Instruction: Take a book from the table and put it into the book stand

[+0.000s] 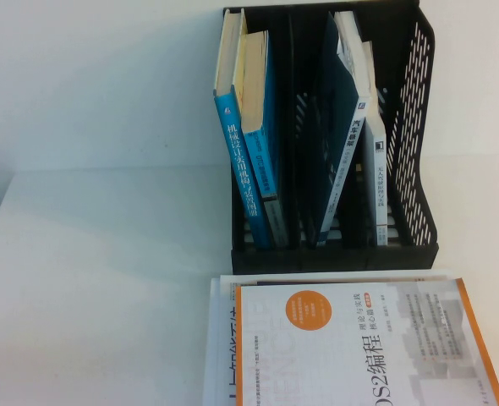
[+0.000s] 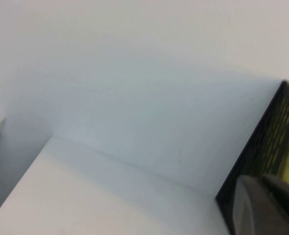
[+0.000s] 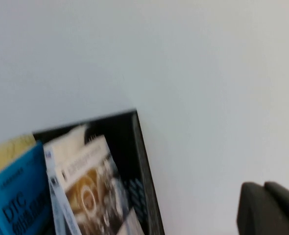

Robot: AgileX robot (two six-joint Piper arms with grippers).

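Observation:
My right gripper should first push the book's opposite edge (image 1: 480, 342) toward my left gripper, since the white and orange book's edge (image 1: 238, 347) lies back from the stack's edge.
A black mesh book stand (image 1: 334, 258) stands at the back of the white table. Two blue books (image 1: 249, 144) lean in its left slot, and a dark blue book (image 1: 342, 127) and a white book (image 1: 376, 169) stand further right. A white and orange book (image 1: 359, 347) lies flat at the front, on top of another white book (image 1: 220, 347). Neither gripper shows in the high view. My left gripper (image 2: 259, 178) is shut and empty, well away from the stand (image 2: 267, 132). My right gripper (image 3: 263, 185) is shut and empty, well away from the stand (image 3: 139, 147).
The white table (image 1: 106, 279) stretches to the left of the stand and the stacked books. A white wall (image 1: 97, 76) rises behind the stand. The right slot of the stand has open room.

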